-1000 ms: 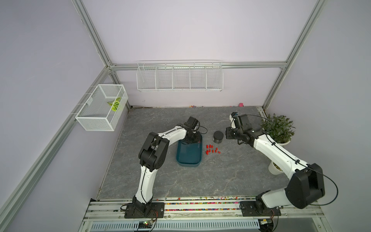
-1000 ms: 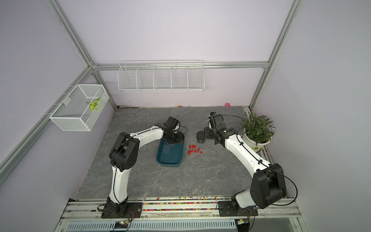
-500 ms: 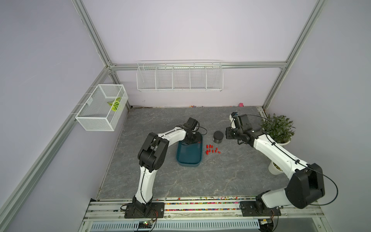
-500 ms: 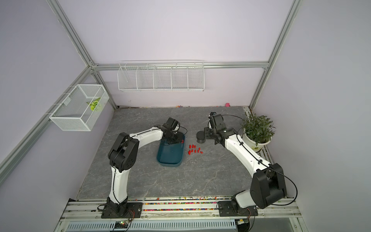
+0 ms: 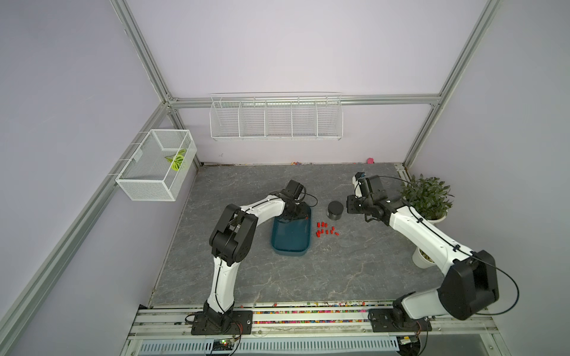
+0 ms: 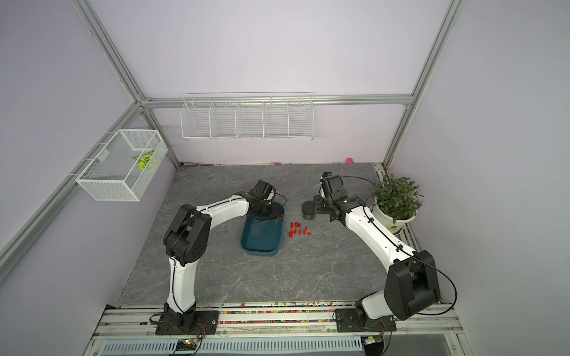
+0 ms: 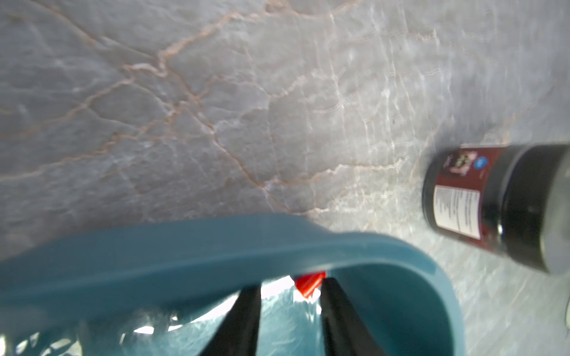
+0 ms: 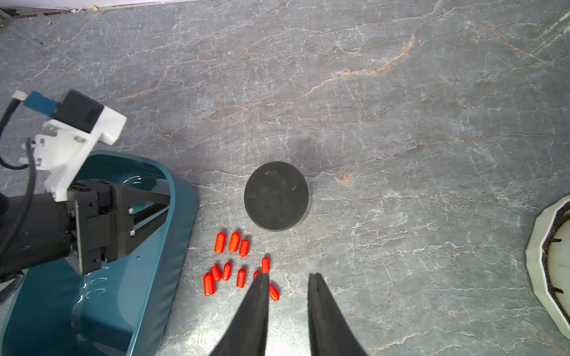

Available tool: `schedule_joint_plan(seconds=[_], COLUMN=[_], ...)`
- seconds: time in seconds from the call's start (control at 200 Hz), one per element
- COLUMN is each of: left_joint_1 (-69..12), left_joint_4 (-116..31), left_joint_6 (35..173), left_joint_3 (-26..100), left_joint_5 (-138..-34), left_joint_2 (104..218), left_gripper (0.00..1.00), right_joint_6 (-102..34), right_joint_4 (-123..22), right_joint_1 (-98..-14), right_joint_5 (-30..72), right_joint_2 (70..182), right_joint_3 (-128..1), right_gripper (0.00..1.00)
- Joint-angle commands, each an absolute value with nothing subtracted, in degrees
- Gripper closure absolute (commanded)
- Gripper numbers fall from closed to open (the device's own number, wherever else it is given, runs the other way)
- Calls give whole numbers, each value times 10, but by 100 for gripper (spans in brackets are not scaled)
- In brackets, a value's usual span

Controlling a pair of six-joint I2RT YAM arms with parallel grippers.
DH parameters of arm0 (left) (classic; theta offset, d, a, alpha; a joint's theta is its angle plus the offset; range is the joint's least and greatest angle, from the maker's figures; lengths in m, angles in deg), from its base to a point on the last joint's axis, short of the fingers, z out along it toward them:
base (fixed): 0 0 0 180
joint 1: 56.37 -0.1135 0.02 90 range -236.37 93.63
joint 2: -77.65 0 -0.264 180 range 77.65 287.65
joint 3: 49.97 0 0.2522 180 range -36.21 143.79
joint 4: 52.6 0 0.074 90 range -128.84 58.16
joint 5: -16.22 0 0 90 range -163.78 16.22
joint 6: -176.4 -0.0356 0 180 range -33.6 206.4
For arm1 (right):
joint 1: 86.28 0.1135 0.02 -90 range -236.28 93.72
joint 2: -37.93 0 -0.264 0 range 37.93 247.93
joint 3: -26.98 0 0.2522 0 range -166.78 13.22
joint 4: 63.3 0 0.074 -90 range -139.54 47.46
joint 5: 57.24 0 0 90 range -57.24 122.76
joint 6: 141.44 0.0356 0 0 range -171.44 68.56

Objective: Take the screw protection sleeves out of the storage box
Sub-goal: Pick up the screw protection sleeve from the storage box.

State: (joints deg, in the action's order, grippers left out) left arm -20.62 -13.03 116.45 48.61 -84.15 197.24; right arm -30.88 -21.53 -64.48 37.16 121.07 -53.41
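Observation:
My left gripper should open around the sleeve and pinch it before lifting, because the red sleeve lies against the storage box's side, off toward one finger.
The storage box is a dark teal tub lying mid-table. My left gripper reaches into its far end, open. One red sleeve lies against the box wall, beside one fingertip and not pinched. Several more screw protection sleeves lie on the table just right of the box. My right gripper hovers over that cluster's edge, open and with nothing in it.
A black round canister stands just beyond the sleeves. A potted plant stands at the right edge. White wire baskets hang on the walls. Coloured beads line the front rail.
My left gripper's jaws have parted inside the box. The right arm hasn't visibly shifted, but the left arm's elbow has moved slightly left.

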Motion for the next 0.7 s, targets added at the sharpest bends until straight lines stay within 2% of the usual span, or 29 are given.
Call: schedule_joint_plan(seconds=[0.0, 0.695], left_joint_1=[-202, -202], left_joint_4=[-133, -139], left_joint_6=[1161, 1166], left_joint_3=[495, 513], left_joint_5=[-837, -846], left_joint_2=[1969, 2001], left_gripper=[59, 66], right_joint_6=[-304, -304], right_joint_4=[-216, -215], right_joint_1=[-647, -648], right_joint_5=[367, 363], right_joint_2=[1219, 1225], right_joint_3=[-537, -540], right_gripper=[73, 73])
